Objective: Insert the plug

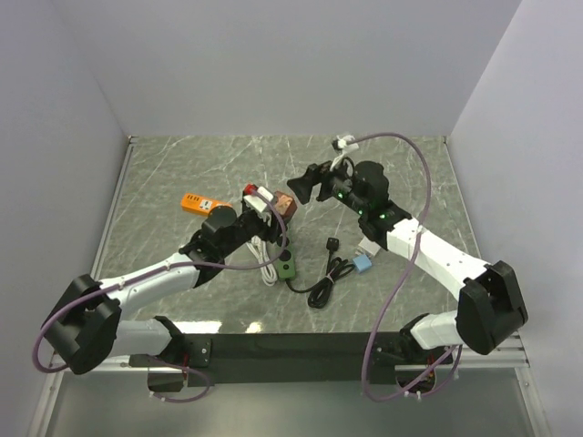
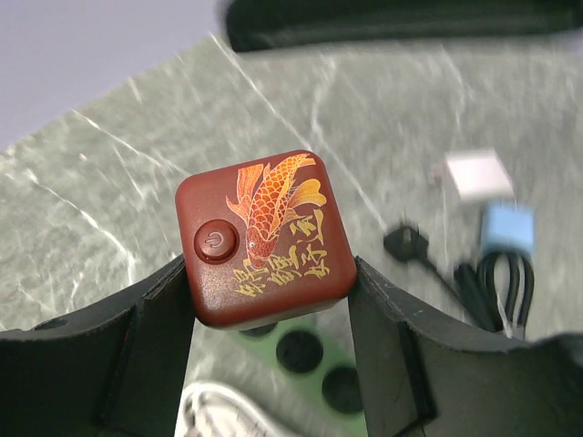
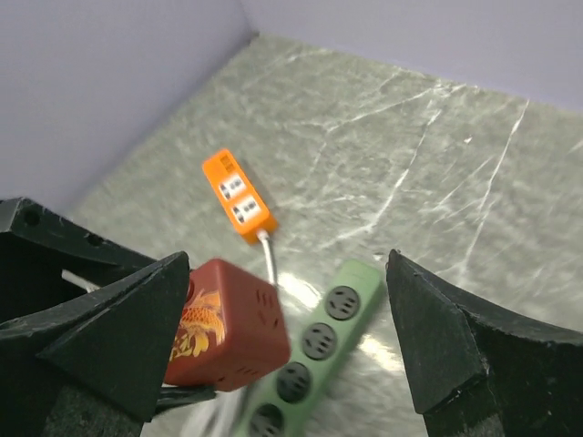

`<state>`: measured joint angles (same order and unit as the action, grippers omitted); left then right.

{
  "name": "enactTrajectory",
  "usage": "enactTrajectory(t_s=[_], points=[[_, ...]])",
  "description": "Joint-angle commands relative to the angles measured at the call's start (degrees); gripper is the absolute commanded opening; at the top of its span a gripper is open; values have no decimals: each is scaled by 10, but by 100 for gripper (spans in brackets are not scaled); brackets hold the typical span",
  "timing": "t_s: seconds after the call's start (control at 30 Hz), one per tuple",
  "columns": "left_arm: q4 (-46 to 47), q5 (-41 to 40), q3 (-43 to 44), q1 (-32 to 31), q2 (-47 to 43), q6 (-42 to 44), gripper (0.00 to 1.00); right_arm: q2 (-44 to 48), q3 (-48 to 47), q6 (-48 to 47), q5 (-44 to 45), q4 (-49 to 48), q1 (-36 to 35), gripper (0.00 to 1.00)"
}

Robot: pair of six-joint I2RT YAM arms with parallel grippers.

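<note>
The cube (image 1: pixel 285 206) socket takes up my left gripper, which is the hand closer to the orange socket block (image 1: pixel 205 204), so next my right gripper takes the cube to free up my left gripper.
My left gripper (image 1: pixel 266 206) is shut on a dark red cube socket (image 2: pixel 264 237) with a gold koi print and a round power button, and holds it above the table. The cube also shows in the top view (image 1: pixel 281 203) and the right wrist view (image 3: pixel 228 328). My right gripper (image 3: pixel 287 273) is open and empty, just right of the cube, with its left finger close beside it. A black plug (image 1: pixel 332 243) on a coiled black cable lies on the table and shows in the left wrist view (image 2: pixel 405 243).
A green power strip (image 3: pixel 319 346) lies under the held cube and shows in the top view (image 1: pixel 287 267). An orange socket block (image 1: pixel 199 202) sits at the left. A blue adapter (image 1: pixel 363 263) and a white adapter (image 2: pixel 476 175) lie at the right. A white cable (image 1: pixel 267 266) runs beside the strip.
</note>
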<state>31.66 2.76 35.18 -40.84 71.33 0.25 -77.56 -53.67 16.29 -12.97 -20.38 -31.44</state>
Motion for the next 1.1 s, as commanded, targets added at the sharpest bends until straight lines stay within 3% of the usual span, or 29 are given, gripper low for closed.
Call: enactTrajectory(t_s=[0.0, 0.2, 0.5, 1.07], points=[[-97, 102, 27, 9, -22, 70, 0, -13, -61, -161, -92, 140, 9, 95], [-143, 106, 53, 9, -8, 79, 0, -39, -131, -240, -152, 285, 9, 94], [-133, 96, 66, 9, -8, 74, 0, -46, -112, -246, -230, 291, -10, 93], [-126, 109, 71, 9, -15, 68, 0, -106, -137, -260, -133, 308, -89, 91]])
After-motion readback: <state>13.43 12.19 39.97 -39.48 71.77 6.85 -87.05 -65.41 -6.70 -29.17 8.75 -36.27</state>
